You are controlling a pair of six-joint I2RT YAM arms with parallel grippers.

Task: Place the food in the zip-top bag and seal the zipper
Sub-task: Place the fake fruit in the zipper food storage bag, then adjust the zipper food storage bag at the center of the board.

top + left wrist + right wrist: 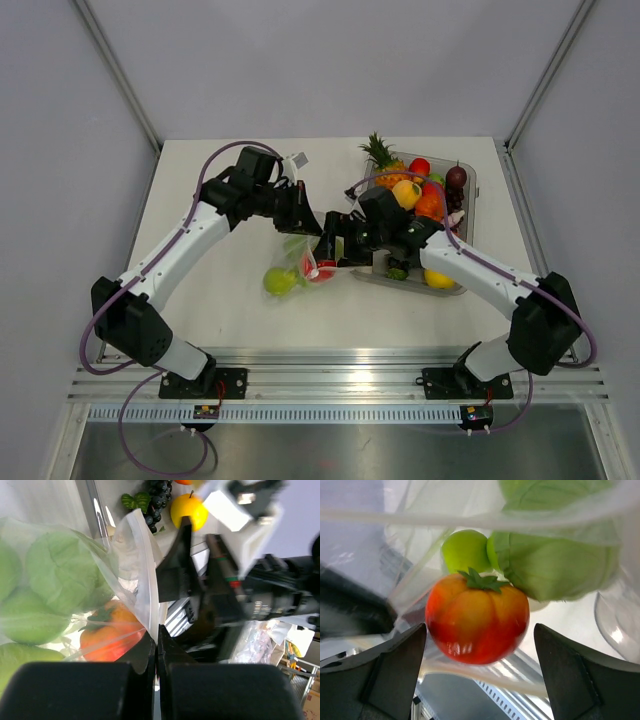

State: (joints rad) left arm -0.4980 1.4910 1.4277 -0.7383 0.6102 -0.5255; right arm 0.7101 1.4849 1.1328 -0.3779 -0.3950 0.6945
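I expect the bag's opening (328, 262) to come out toward the tray when I pull the bag's rim, because the zip-top bag's clear rim bows loosely (485, 521) around the food.
The zip-top bag (297, 258) hangs at the table's middle, its mouth held up. It holds a green apple (280, 281), a pale green cabbage (60, 575) and a red-orange tomato (320, 268). My left gripper (302, 218) is shut on the bag's upper edge (142, 565), seen pinched in the left wrist view (156, 636). My right gripper (335, 245) is at the bag's mouth, open, with its fingers (395, 665) wide apart. The tomato (477, 617) lies just ahead of them, untouched, beside the apple (465, 550) and cabbage (555, 560). The zipper strip is not clearly visible.
A rigid clear tray (468, 195) at the right holds more food: a pineapple (383, 158), yellow (406, 193), orange and red pieces, dark grapes (455, 178) and a yellow apple (438, 279). The two arms nearly meet over the bag.
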